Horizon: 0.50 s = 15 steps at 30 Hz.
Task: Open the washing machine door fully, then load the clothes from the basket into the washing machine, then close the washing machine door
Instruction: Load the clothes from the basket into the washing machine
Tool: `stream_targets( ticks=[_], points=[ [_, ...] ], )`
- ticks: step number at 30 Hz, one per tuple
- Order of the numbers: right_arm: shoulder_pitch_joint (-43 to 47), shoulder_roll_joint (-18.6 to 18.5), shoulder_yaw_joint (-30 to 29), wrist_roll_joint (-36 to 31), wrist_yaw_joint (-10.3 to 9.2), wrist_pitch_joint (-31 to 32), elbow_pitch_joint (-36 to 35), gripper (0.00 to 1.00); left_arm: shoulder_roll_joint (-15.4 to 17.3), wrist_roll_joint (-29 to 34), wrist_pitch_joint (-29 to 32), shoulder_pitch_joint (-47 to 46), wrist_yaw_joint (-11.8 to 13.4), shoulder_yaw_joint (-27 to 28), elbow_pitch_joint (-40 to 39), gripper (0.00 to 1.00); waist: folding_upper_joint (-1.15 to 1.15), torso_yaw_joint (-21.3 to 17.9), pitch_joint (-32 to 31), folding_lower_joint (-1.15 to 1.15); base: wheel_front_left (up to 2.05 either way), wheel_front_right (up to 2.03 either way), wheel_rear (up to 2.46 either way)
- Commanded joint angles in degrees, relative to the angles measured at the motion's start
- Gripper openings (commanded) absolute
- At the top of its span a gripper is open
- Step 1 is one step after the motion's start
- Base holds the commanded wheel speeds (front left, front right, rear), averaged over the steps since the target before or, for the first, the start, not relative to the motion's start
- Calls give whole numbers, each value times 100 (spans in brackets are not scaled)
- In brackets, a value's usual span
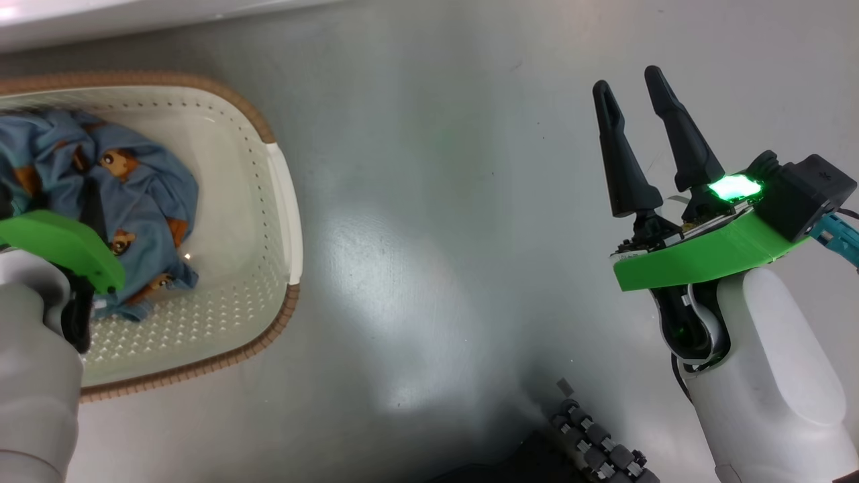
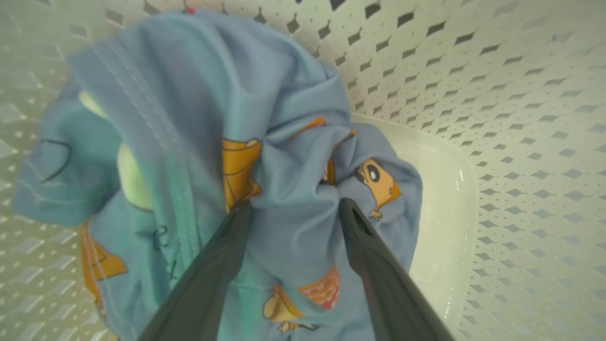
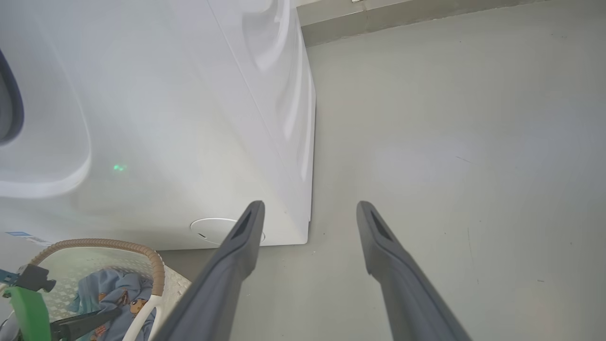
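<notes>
My gripper will bring the clothes (image 1: 153, 201) up together and leave the basket empty when it lifts them, because the same bear print (image 1: 119, 164) runs across the whole heap.
The cream basket (image 1: 285, 221) with a brown rim stands on the floor at the left. Light blue bear-printed clothes (image 1: 144, 181) lie bunched inside it. My left gripper (image 2: 293, 210) reaches down into the basket, open, with its fingers (image 2: 352, 227) astride a raised fold of the clothes (image 2: 289, 161). My right gripper (image 1: 631, 84) hovers open over bare floor at the right, holding nothing. The white washing machine (image 3: 189, 118) rises behind the basket (image 3: 94, 246). A dark curved rim (image 3: 12, 104) shows at its front; the washing machine door itself is out of view.
Grey floor (image 1: 429, 201) spreads between the basket and my right arm. My base's dark roller wheel (image 1: 597, 446) sits at the bottom. A low skirting (image 3: 402, 16) runs along the floor beyond the machine's right side.
</notes>
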Motion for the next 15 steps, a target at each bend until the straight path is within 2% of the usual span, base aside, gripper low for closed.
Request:
stream_targets(
  ticks=[1,2,3,7,8,9,15],
  points=[
    [182,8,109,-49,9,-67,-144,100,226,-46,92,71,38,71,18,48,0,-23,43,0,0,0,0],
    [185,8,102,-52,9,-67,-149,100,225,-50,198,49,50,59,31,39,0,-23,57,0,0,0,0],
    [190,9,97,-58,9,-67,-151,100,223,-56,304,30,66,50,42,36,0,-24,68,0,0,0,0],
    [195,22,97,-79,9,-67,-153,100,233,-49,580,-35,93,-11,67,36,0,-24,90,0,0,0,0],
    [194,27,102,-84,9,-67,-150,100,231,-49,593,-50,91,-23,70,25,0,-22,89,0,0,0,0],
    [193,31,107,-88,9,-67,-148,100,228,-47,599,-62,85,-39,72,0,0,-18,87,0,0,0,0],
    [174,38,112,-88,9,-67,-111,100,194,-55,512,-78,28,-125,80,0,0,38,19,0,0,0,0]
  ],
)
